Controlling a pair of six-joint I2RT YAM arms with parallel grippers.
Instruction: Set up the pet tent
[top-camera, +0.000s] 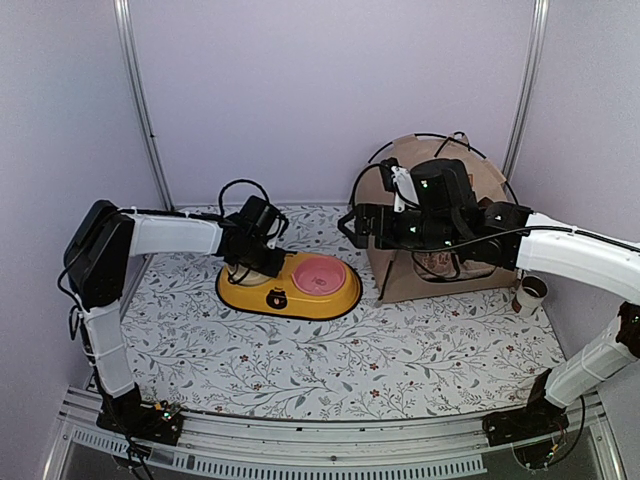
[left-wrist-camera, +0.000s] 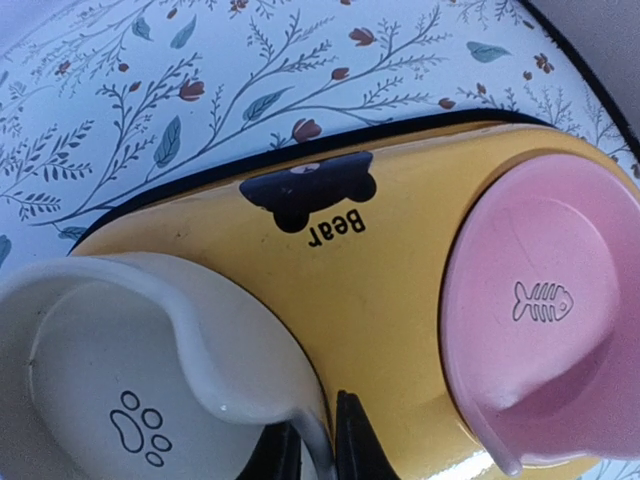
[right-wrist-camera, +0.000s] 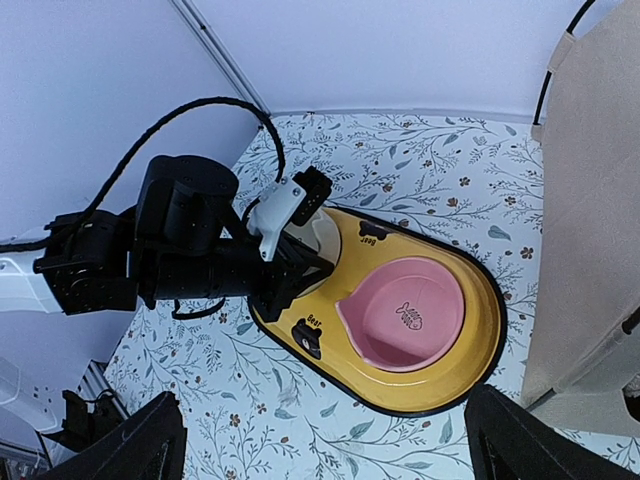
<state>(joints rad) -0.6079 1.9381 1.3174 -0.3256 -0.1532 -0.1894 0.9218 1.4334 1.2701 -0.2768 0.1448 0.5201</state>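
The white bowl (top-camera: 243, 277) fits snugly in the yellow tray, so the robot's left gripper should go on pulling the bowl's rim (left-wrist-camera: 308, 418) until the tray is well clear of the tent.
The pet tent (top-camera: 412, 282), beige fabric with thin black poles, stands at the back right against the wall; its fabric side fills the right edge of the right wrist view (right-wrist-camera: 590, 200). My right gripper (top-camera: 352, 225) hovers just left of the tent, above the mat, open and empty, with its fingers wide apart in its own view (right-wrist-camera: 330, 450). My left gripper (top-camera: 245, 262) is shut on the rim of a white paw-print bowl (left-wrist-camera: 120, 350) in the yellow feeder tray; one finger is inside the rim and one outside (left-wrist-camera: 355, 445).
The yellow "Bear" tray (top-camera: 335, 302) lies mid-table on the floral mat, holding a pink fish-print bowl (top-camera: 318, 273). A small cup (top-camera: 530, 293) stands right of the tent. Walls close in at the back and both sides.
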